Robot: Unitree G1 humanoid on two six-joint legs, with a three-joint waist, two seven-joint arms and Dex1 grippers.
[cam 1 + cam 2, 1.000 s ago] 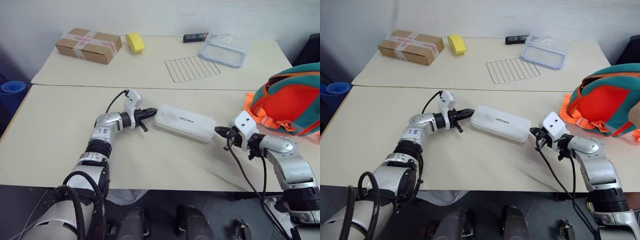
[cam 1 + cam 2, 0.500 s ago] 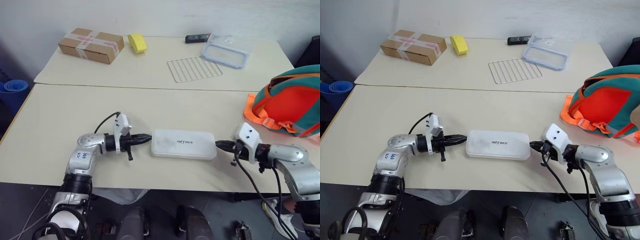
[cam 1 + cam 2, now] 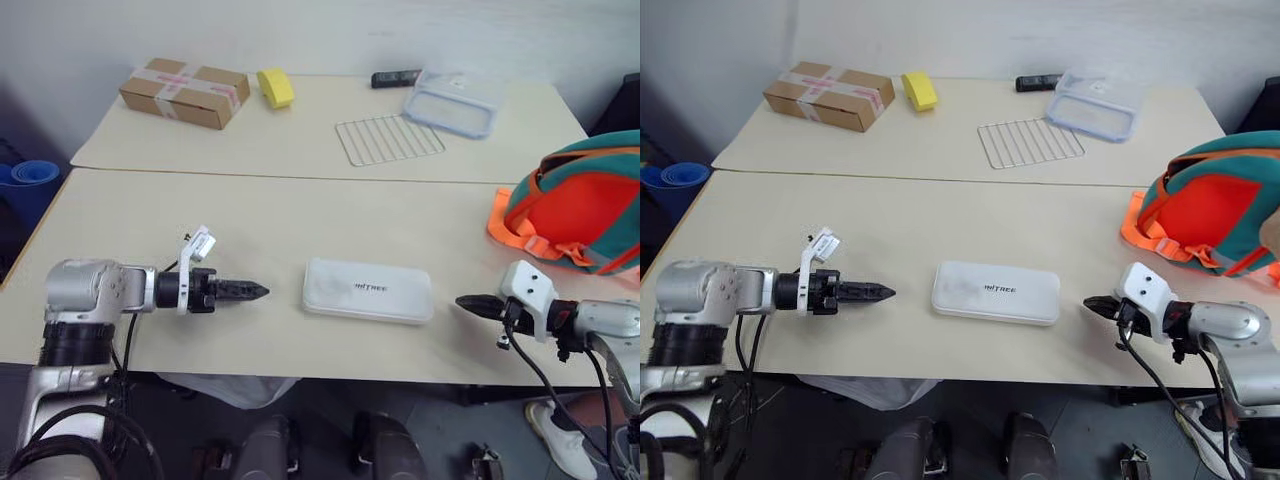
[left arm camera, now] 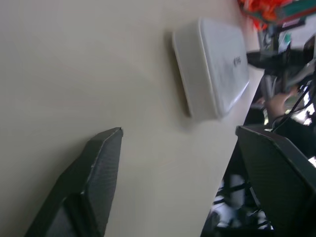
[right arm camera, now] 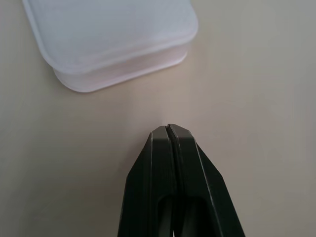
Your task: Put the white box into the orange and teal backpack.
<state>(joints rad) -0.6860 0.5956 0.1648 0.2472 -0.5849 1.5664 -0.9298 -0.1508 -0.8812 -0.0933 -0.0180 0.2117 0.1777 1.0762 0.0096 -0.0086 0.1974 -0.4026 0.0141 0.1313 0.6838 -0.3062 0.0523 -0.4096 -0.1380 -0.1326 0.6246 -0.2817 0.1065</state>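
Observation:
The backpack (image 3: 578,208) is far from my left gripper. My left gripper should hold the white box's near end (image 3: 313,286) tight while my right gripper brings the backpack over.
The white box (image 3: 368,290) lies flat on the near table (image 3: 250,220), close to the front edge, with nothing touching it. My left gripper (image 3: 255,291) points at the box's left end from a short gap away. In the left wrist view its fingers (image 4: 101,163) stand wide apart and open, with the box (image 4: 217,69) ahead of them. My right gripper (image 3: 465,302) points at the box's right end, also apart from it, and its fingers (image 5: 169,148) are pressed together, shut and empty. The orange and teal backpack (image 3: 580,210) sits at the table's right edge.
On the far table are a taped cardboard box (image 3: 185,91), a yellow block (image 3: 274,86), a wire rack (image 3: 390,138), a clear lidded container (image 3: 452,100) and a black remote (image 3: 395,77). A blue roll (image 3: 25,180) stands off the left side.
Both grippers have drawn back from the ends of the white box, which has swung square and now lies free nearer the front edge. The left gripper has rolled and opened.

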